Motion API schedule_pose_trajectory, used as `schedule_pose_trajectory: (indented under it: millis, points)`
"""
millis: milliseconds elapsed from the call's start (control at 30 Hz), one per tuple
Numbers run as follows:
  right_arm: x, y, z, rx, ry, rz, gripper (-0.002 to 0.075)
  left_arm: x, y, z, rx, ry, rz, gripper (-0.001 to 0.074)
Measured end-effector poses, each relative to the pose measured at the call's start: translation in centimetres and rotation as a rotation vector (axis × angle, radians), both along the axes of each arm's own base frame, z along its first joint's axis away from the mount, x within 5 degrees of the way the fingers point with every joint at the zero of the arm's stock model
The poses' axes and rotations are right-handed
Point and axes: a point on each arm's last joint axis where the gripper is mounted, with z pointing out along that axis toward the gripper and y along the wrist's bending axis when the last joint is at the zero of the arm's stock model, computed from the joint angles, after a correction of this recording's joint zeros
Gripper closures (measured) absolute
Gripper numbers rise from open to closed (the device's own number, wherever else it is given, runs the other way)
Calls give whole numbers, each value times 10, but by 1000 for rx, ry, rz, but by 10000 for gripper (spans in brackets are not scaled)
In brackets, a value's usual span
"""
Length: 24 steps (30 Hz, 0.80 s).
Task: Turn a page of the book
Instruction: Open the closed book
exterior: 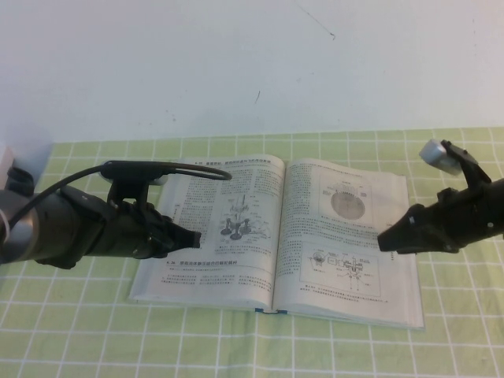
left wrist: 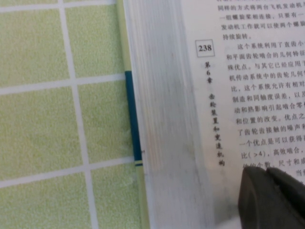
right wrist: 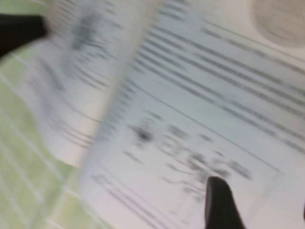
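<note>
The page's outer margin point(exterior: 392, 273) is lying flat on the sheets below it. Next, my right gripper pulls it toward the spine point(exterior: 279, 236) until the page curls up.
The book point(exterior: 236, 268) lies open on the green checked cloth, its teal cover edge showing at the bottom. The page point(exterior: 346, 236), with a round grey diagram and a smaller drawing, is the right-hand leaf and lies flat. My left gripper point(exterior: 197, 239) is shut, with its tip on the left leaf near that leaf's outer margin; in the left wrist view point(left wrist: 269, 169) it rests by the text under page number 238. My right gripper point(exterior: 383, 240) hovers over the page's outer part. In the right wrist view the gripper point(right wrist: 259, 198) is open, and one of its fingers point(right wrist: 217, 200) is above the lower drawing.
The green checked tablecloth point(exterior: 236, 346) covers the table up to a white wall point(exterior: 236, 63) behind. The book's thick page block point(left wrist: 162, 143) and its teal cover edge point(left wrist: 132, 124) show in the left wrist view. A black cable point(exterior: 157, 167) arches over the left arm.
</note>
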Motion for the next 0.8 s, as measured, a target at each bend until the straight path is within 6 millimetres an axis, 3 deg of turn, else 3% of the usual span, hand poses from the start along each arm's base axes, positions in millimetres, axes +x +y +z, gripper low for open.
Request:
schedule_pose_trajectory:
  millis: [333, 800]
  points:
    - [0, -7, -18, -94, 54, -12, 368, -1, -1, 0, -6, 6, -8, 739]
    - [5, 5, -25, -14, 50, -28, 368, -1, -1, 0, -12, 9, -5, 739]
